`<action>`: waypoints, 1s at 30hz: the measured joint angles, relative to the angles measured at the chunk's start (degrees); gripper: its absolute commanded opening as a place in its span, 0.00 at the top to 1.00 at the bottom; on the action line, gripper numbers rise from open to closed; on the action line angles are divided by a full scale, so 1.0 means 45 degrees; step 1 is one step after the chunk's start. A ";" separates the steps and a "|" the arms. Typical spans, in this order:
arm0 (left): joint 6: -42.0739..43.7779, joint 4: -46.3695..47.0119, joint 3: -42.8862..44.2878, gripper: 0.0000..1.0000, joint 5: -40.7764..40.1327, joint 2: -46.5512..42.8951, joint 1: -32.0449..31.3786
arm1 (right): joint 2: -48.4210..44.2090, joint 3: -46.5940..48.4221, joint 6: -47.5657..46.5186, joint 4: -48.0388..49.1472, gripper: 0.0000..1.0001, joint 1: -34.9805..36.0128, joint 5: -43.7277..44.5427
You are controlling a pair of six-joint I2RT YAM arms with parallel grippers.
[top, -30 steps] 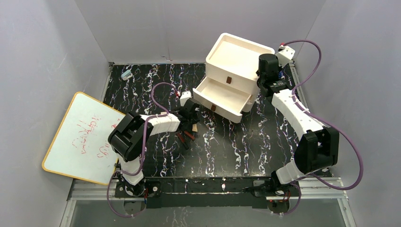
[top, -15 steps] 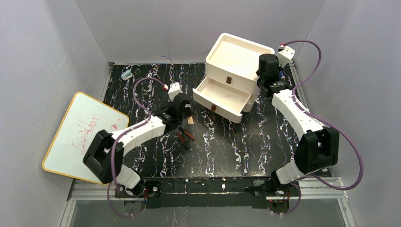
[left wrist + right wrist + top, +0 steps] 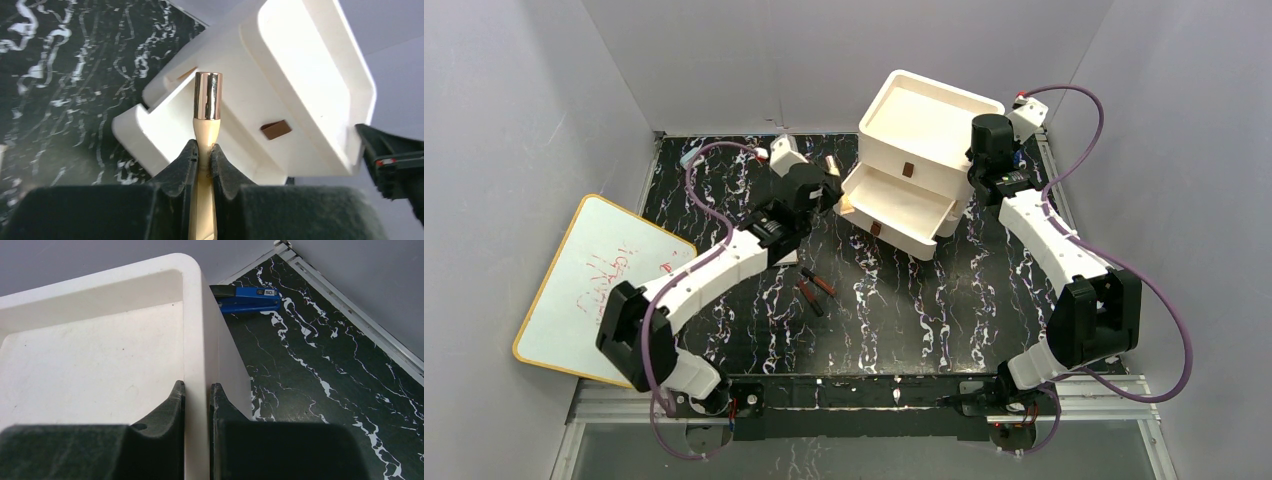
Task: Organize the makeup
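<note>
My left gripper should keep moving inward and let go of the tan tube (image 3: 846, 206) over the drawer's bottom (image 3: 890, 200), because the tube is at the rim of the open, empty drawer.
My left gripper (image 3: 833, 187) (image 3: 202, 147) is shut on a tan tube with a shiny copper cap (image 3: 207, 95), held in the air at the left edge of the box's open middle drawer (image 3: 894, 202); its tan end shows in the top view (image 3: 847, 207). Thin black-and-red pencils (image 3: 815, 289) lie on the table. My right gripper (image 3: 987, 140) (image 3: 196, 390) is shut on the right rim of the white drawer box (image 3: 195, 330). The copper-pink discs are out of view.
The white box (image 3: 932, 120) has an open top tray and brown handles (image 3: 275, 129). A whiteboard (image 3: 594, 290) leans at the left. A small light-blue object (image 3: 690, 157) is at the back left. A blue stapler (image 3: 247, 297) lies behind the box.
My left arm has risen well above the table, carrying the tan tube up to the open drawer. The right arm has not moved.
</note>
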 measured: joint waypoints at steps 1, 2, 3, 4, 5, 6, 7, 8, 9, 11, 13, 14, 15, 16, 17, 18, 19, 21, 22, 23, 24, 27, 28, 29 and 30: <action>-0.0209 0.0301 0.0291 1.00 0.0092 0.0364 0.0000 | -0.0005 0.0000 0.0000 0.0000 0.99 0.0000 -0.0005; -0.0374 0.0539 0.0515 1.00 0.0180 0.0724 0.0000 | -0.0010 -0.0005 0.0000 0.0000 0.99 0.0000 -0.0010; -0.0549 0.0763 0.0729 1.00 0.0272 0.1093 0.0000 | -0.0010 -0.0005 0.0000 0.0000 0.99 -0.0005 -0.0015; -0.0729 0.0976 0.0942 1.00 0.0369 0.1491 0.0000 | -0.0015 -0.0015 0.0000 0.0000 0.99 -0.0005 -0.0029; -0.0913 0.1122 0.1161 1.00 0.0471 0.1904 0.0000 | -0.0024 -0.0015 0.0000 0.0005 0.99 -0.0010 -0.0044; -0.1112 0.1263 0.1394 1.00 0.0583 0.2341 0.0000 | -0.0034 -0.0019 0.0000 0.0000 0.99 -0.0010 -0.0058; -0.1248 0.1375 0.1549 1.00 0.0670 0.2676 0.0000 | -0.0039 -0.0024 0.0000 0.0000 0.99 -0.0010 -0.0078; -0.1438 0.1477 0.1749 1.00 0.0767 0.3075 0.0000 | -0.0044 -0.0024 0.0000 0.0000 0.99 -0.0010 -0.0087; -0.1632 0.1608 0.1919 1.00 0.0884 0.3453 0.0000 | -0.0049 -0.0024 -0.0005 0.0000 0.99 -0.0010 -0.0087; -0.2016 0.1851 0.2166 1.00 0.1093 0.4124 0.0000 | -0.0058 -0.0024 -0.0005 0.0000 0.99 -0.0010 -0.0097; -0.2336 0.2016 0.2278 1.00 0.1292 0.4585 0.0000 | -0.0063 -0.0024 -0.0015 0.0000 0.99 -0.0010 -0.0097; -0.2516 0.2084 0.2327 1.00 0.1384 0.4818 0.0000 | -0.0063 -0.0024 -0.0015 0.0000 0.99 -0.0010 -0.0097; -0.2686 0.2186 0.2370 1.00 0.1491 0.5027 0.0000 | -0.0058 -0.0024 -0.0015 0.0000 0.99 -0.0010 -0.0097; -0.2851 0.2273 0.2380 1.00 0.1583 0.5183 0.0000 | -0.0063 -0.0024 -0.0019 0.0000 0.99 -0.0010 -0.0097; -0.2997 0.2312 0.2380 0.97 0.1656 0.5314 0.0000 | -0.0063 -0.0024 -0.0019 0.0000 0.99 -0.0010 -0.0097; -0.3143 0.2322 0.2380 0.86 0.1734 0.5382 0.0000 | -0.0058 -0.0024 -0.0019 0.0000 0.99 -0.0010 -0.0097; -0.3259 0.2322 0.2380 0.71 0.1807 0.5416 0.0000 | -0.0063 -0.0024 -0.0024 0.0000 0.99 -0.0010 -0.0097; -0.3424 0.2424 0.2380 0.51 0.1928 0.5425 0.0000 | -0.0058 -0.0024 -0.0024 0.0005 0.99 -0.0010 -0.0097; -0.3507 0.2497 0.2380 0.45 0.1982 0.5425 0.0000 | -0.0058 -0.0019 -0.0029 0.0000 0.99 -0.0010 -0.0097; -0.3580 0.2565 0.2385 0.41 0.2040 0.5425 0.0000 | -0.0058 -0.0019 -0.0029 0.0000 0.99 -0.0010 -0.0097; -0.3619 0.2603 0.2390 0.39 0.2089 0.5425 0.0000 | -0.0058 -0.0019 -0.0034 0.0000 0.99 -0.0010 -0.0097; -0.3609 0.2705 0.2487 0.37 0.2137 0.5421 0.0000 | -0.0058 0.0000 -0.0044 -0.0005 0.99 -0.0010 -0.0102; -0.3541 0.2705 0.2521 0.36 0.2142 0.5406 0.0000 | -0.0058 0.0000 -0.0044 -0.0005 0.99 -0.0010 -0.0102; -0.3410 0.2710 0.2531 0.35 0.2147 0.5367 0.0000 | -0.0058 0.0000 -0.0044 -0.0005 0.99 -0.0010 -0.0102; -0.3264 0.2686 0.2531 0.35 0.2142 0.5289 0.0000 | -0.0058 0.0000 -0.0044 -0.0005 0.99 -0.0010 -0.0102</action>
